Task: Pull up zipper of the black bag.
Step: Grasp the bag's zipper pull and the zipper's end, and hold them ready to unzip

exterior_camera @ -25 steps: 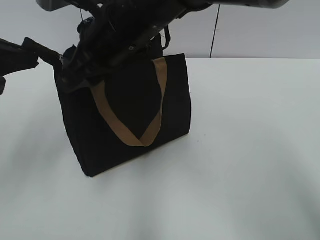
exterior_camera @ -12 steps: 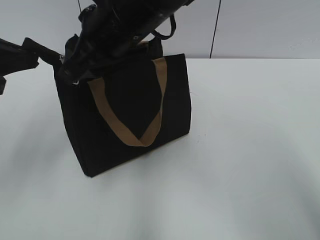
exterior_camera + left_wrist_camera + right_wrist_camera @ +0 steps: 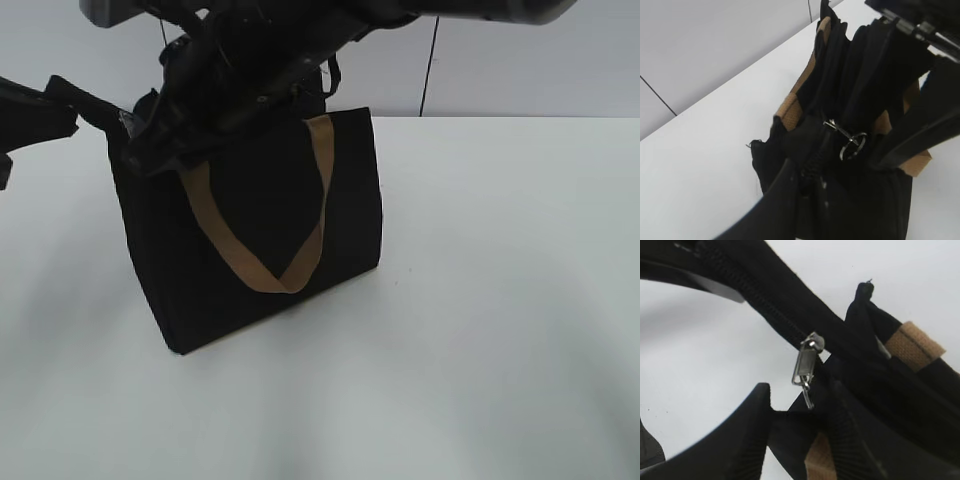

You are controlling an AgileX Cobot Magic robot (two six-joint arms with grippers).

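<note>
The silvery zipper pull (image 3: 806, 361) should slide to the bag's far end and bring the bag's edges together when the robot pulls it, as a gap opens (image 3: 825, 356) just past it.
The black bag (image 3: 160, 250) stands upright on the white table, with a tan strap handle (image 3: 250, 270) hanging down its front. My left gripper (image 3: 118, 125) is shut on the bag's top left corner; the left wrist view shows it (image 3: 807, 185) on the black fabric there. My right gripper (image 3: 150, 155) reaches in from above onto the bag's top near that corner. In the right wrist view its fingers (image 3: 800, 395) are spread, with the silvery zipper pull (image 3: 805, 365) hanging just beyond the tips. The zipper line (image 3: 755, 295) runs away from the pull. The pull also shows in the left wrist view (image 3: 850, 143).
The white table (image 3: 480, 300) stretches out to the right of the bag and in front of it. A pale panelled wall (image 3: 500, 60) stands behind the table. The right arm's dark body hides the bag's top edge in the exterior view.
The right arm lifted a little over the bag's top half a second ago and has come back down. The bag and the left arm have stayed in place.
</note>
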